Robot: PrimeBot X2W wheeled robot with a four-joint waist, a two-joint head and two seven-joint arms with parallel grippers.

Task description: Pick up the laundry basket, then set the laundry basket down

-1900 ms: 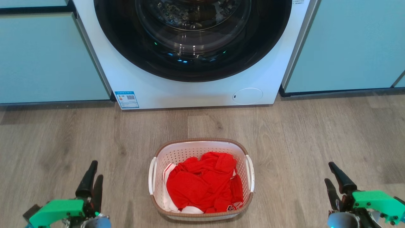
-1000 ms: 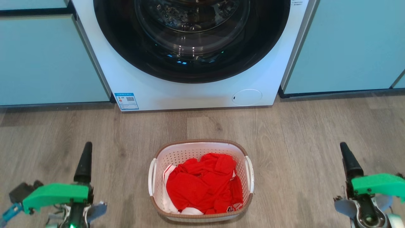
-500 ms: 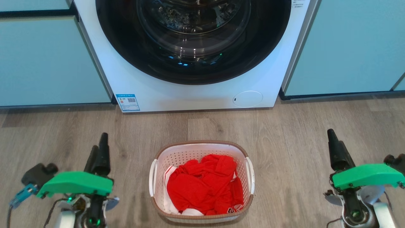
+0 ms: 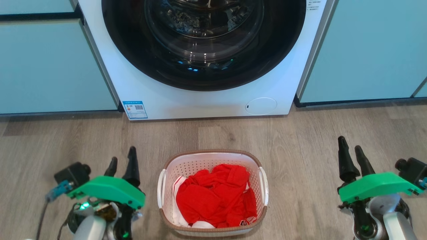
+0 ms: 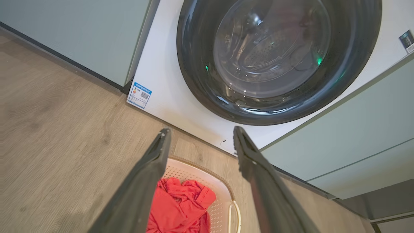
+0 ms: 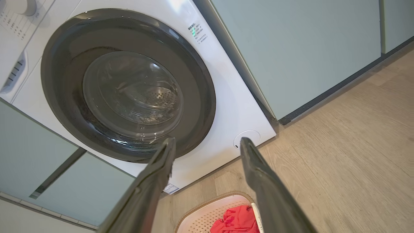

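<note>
The red clothes (image 4: 218, 194) lie sunk down inside the brown rim (image 4: 212, 151), so I expect the heap to stay in place and come along when I lift the laundry basket.
The laundry basket (image 4: 170, 166) stands on the wooden floor in front of the washing machine, white and perforated with a brown rim and white side handles, holding red clothes (image 4: 213, 196). My left gripper (image 4: 122, 160) is open just left of the basket, fingers pointing away from me, holding nothing. My right gripper (image 4: 350, 150) is open well to the basket's right, also holding nothing. In the left wrist view the basket (image 5: 223, 191) lies low between the fingers (image 5: 148, 181). The right wrist view catches the basket's rim (image 6: 210, 202) at the bottom edge.
A white front-loading washing machine (image 4: 200, 100) with a dark round door (image 4: 203, 40) stands just behind the basket. Pale green cabinet fronts (image 4: 50, 66) flank it on both sides. Bare wooden floor (image 4: 300, 140) lies around the basket.
Both arms have moved forward. The left gripper has come in towards the basket's left side; the right gripper has shifted slightly inward. The basket has stayed on the floor.
</note>
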